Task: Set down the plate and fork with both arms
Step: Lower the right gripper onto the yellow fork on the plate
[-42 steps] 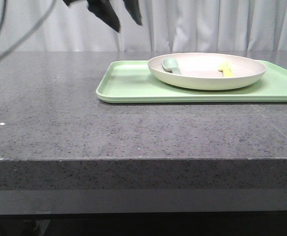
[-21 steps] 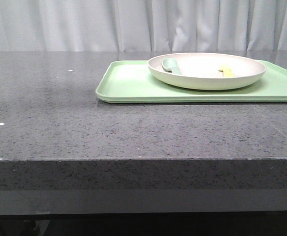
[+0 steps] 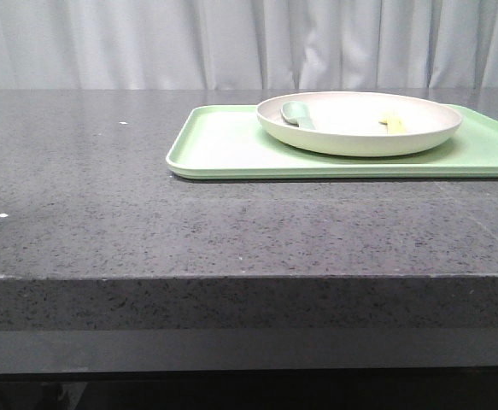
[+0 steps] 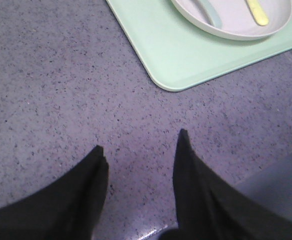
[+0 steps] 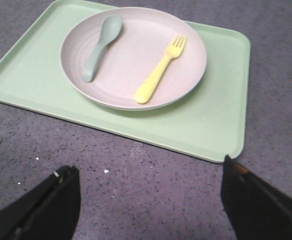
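I see the fork (image 3: 393,123) in the plate, a long way from my left gripper, so I should use my right gripper to lift it out onto the tray (image 3: 493,143) next to the plate.
The cream plate (image 3: 360,137) (image 5: 135,90) (image 4: 221,30) rests on the light-green tray (image 3: 223,149) (image 5: 206,120) (image 4: 181,55) at the table's right. Inside it lies the pale-yellow fork (image 3: 393,123) (image 5: 161,70) (image 4: 256,11), beside a grey-green spoon (image 3: 297,114) (image 5: 99,45) (image 4: 213,14). My left gripper (image 4: 140,140) hangs open over bare countertop, short of the tray's corner. My right gripper (image 5: 148,170) is wide open above the table, in front of the tray, empty. Neither gripper shows in the front view.
The dark speckled stone table (image 3: 103,196) stretches left of the tray, its front edge (image 3: 231,276) near the camera. A pale curtain (image 3: 231,43) hangs behind. The table's edge shows at a corner of the left wrist view.
A second ago dark gripper fingers showed at the top of the front view; they have left it. Plate, fork, spoon and tray have not moved.
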### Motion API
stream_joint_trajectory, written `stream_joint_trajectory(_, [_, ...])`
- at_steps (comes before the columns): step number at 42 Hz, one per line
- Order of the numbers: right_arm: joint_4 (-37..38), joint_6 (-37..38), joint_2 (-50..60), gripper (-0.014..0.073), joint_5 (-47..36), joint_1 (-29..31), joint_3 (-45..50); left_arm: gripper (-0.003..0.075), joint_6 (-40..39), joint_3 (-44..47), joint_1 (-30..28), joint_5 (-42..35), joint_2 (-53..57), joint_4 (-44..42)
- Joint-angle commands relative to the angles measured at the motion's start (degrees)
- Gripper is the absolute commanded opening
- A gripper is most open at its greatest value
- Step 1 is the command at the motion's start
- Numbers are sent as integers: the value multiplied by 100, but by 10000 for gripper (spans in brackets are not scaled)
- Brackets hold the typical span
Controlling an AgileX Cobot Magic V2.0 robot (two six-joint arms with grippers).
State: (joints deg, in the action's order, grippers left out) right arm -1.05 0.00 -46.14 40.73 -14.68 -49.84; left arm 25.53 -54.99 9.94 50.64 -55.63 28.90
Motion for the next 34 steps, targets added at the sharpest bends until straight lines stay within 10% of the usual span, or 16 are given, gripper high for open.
stream_joint_trajectory(1, [-11, 66, -554, 591, 15, -75, -615, 316, 22, 87, -13, -299, 367, 180])
stream_joint_trajectory(34, [-131, 1174, -4767, 292, 2030, 368, -4420, 316, 22, 363, -13, -477, 434, 76])
